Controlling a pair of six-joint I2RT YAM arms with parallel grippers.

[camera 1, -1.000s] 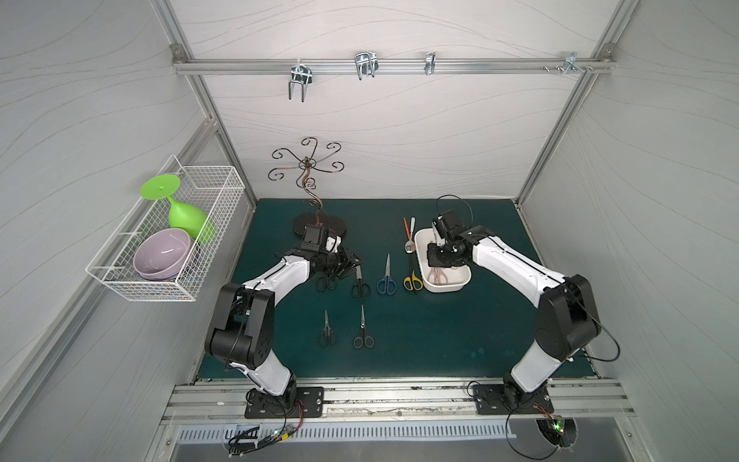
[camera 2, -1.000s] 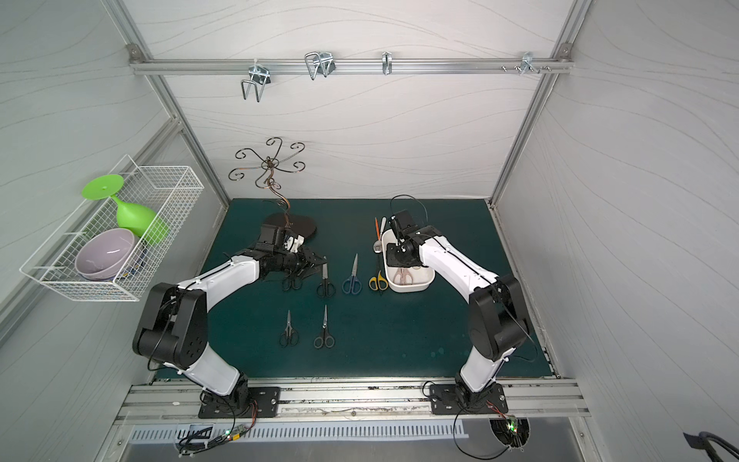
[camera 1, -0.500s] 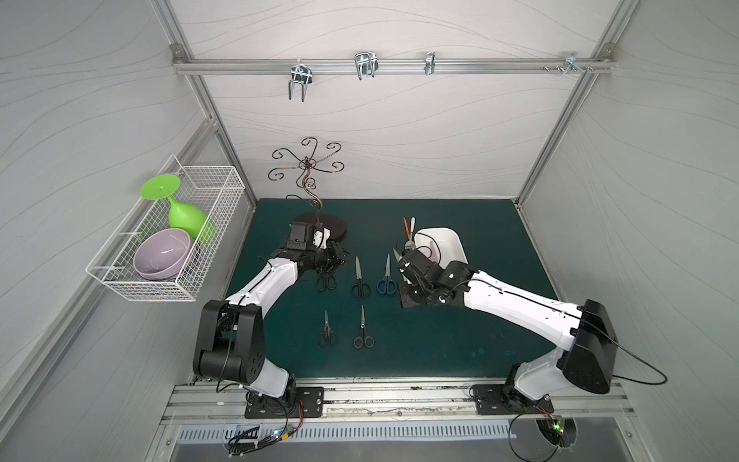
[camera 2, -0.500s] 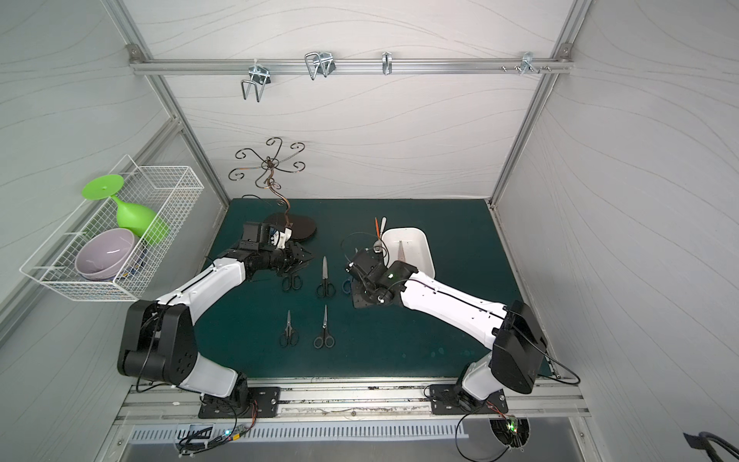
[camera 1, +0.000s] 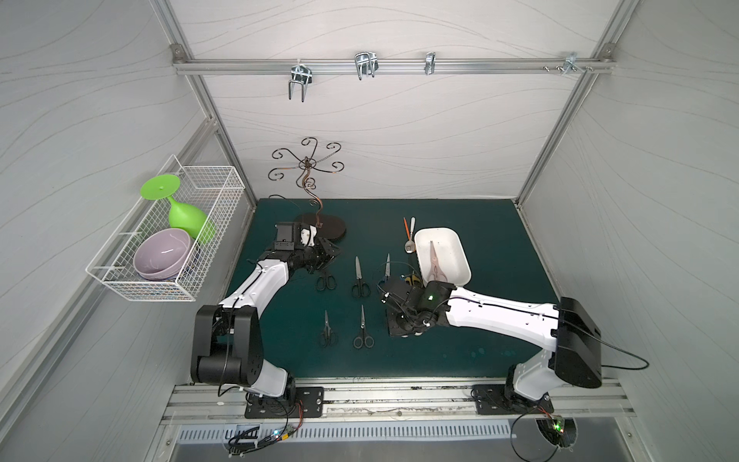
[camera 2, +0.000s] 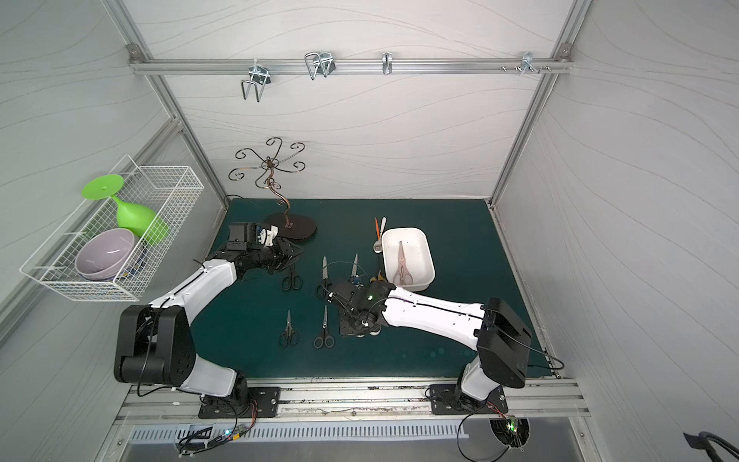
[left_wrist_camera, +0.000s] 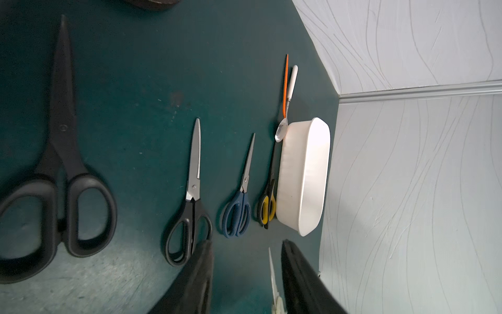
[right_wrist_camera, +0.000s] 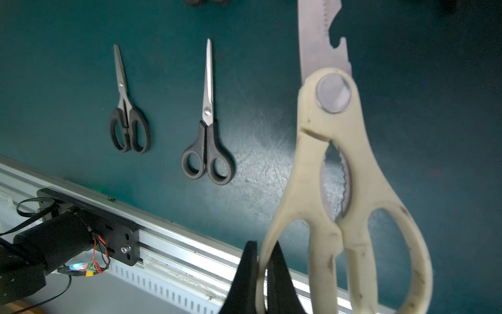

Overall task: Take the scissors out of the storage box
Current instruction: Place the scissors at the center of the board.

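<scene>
The cream kitchen shears (right_wrist_camera: 313, 175) hang parallel to the nearest black scissors, over clear mat (right_wrist_camera: 261, 141). My right gripper keeps lowering them until they lie flat.
My right gripper (right_wrist_camera: 262, 244) is shut on one handle loop of the cream kitchen shears (right_wrist_camera: 334, 176), which hang above the mat in front of the storage box (camera 1: 460, 248). Pink shears (camera 1: 434, 260) lie inside that white box. Several scissors lie on the mat: black pairs (camera 1: 326, 280) (camera 1: 360, 278) (camera 1: 328, 330) (camera 1: 362, 328), a blue pair (left_wrist_camera: 239, 201) and a yellow-and-black pair (left_wrist_camera: 269, 195) against the box. In both top views my right wrist (camera 1: 404, 316) (camera 2: 356, 316) covers the held shears. My left gripper (left_wrist_camera: 246, 242) (camera 1: 332, 256) is open at the back left, holding nothing.
A white-handled spoon (camera 1: 410, 236) and an orange stick (camera 1: 406, 226) lie left of the box. A wire stand with a dark base (camera 1: 324, 230) is at the back left. A mesh basket (camera 1: 176, 240) hangs on the left wall. An aluminium rail (right_wrist_camera: 190, 244) runs along the mat's front edge.
My right gripper left the box with the cream shears and moved forward and left over the mat. The left gripper drew back a little towards the wire stand.
</scene>
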